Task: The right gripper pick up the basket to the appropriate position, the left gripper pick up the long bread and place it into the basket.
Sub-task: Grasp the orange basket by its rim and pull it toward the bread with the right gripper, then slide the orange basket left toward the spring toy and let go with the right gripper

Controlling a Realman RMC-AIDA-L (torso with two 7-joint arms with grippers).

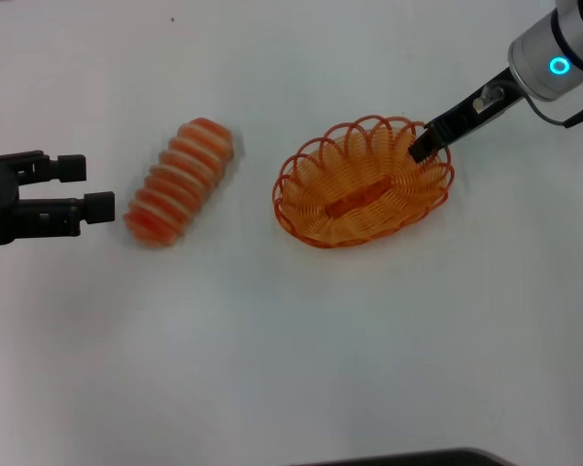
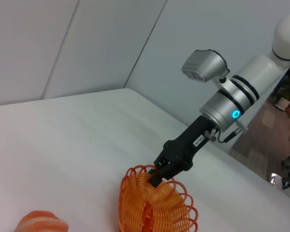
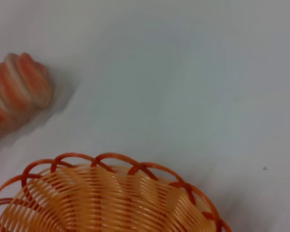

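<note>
The basket in my right gripper [image 1: 361, 194] is at a slant and away from the long bread, so next I swing the basket straight and put it down close beside the bread [image 1: 257, 165].
The orange wire basket [image 1: 364, 183] sits at the middle right of the white table. My right gripper [image 1: 424, 145] is at its far right rim, and its fingers are closed on the scalloped edge. The left wrist view shows this grip [image 2: 159, 176] on the basket [image 2: 154, 208]. The long bread [image 1: 180, 182], orange with cream stripes, lies at an angle to the left of the basket, apart from it. My left gripper [image 1: 87, 187] is open and empty just left of the bread's near end. The right wrist view shows the basket rim [image 3: 111, 162] and the bread [image 3: 17, 89].
The white table [image 1: 301, 340] stretches around both objects. A dark edge [image 1: 418, 458] shows at the table's near side. A grey wall [image 2: 87, 43] and floor lie beyond the far table edge.
</note>
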